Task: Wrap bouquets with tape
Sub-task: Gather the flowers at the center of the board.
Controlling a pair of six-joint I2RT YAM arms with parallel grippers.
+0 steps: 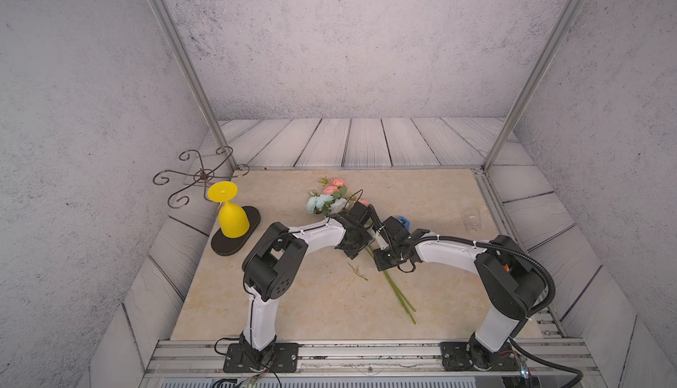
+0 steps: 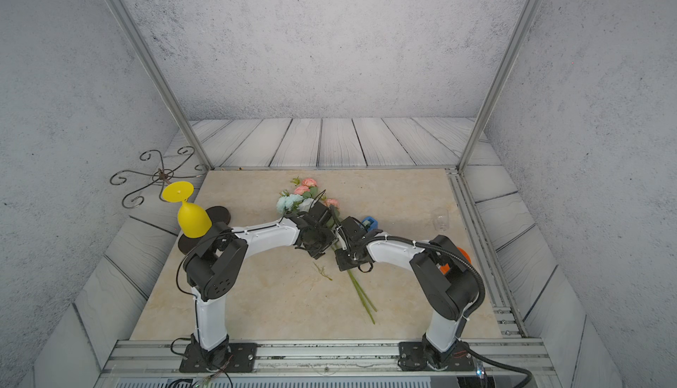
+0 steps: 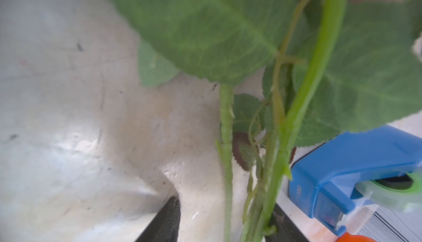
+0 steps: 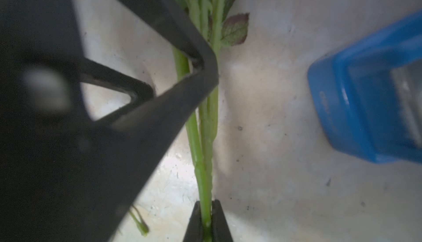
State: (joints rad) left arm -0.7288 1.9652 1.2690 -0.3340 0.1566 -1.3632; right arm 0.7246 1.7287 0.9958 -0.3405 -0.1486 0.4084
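Observation:
One stem (image 3: 226, 154) is standing away from the other stems (image 3: 269, 171), so next I close my left gripper around them while my right gripper loosens its hold on the stems further down.
The bouquets (image 1: 329, 199) lie across the middle of the table, pink and pale blue blooms at the back, long green stems (image 1: 399, 291) running toward the front. Both arms meet over the stems. My left gripper (image 3: 225, 224) is open: its dark fingers (image 3: 164, 222) stand wide apart, and the stems (image 3: 271, 183) lie against one of them. My right gripper (image 4: 206, 220) is shut on the stems (image 4: 205, 138). Just beside them stands the blue dispenser (image 1: 403, 220) with the tape (image 3: 392, 192), also seen in the right wrist view (image 4: 370, 96).
An upturned yellow goblet (image 1: 231, 217) stands on a dark oval mat (image 1: 234, 247) at the left, with a scrolled metal stand (image 1: 199, 177) behind it. A clear glass (image 1: 472, 217) lies at the right. A loose green sprig (image 1: 358, 272) lies near the stems.

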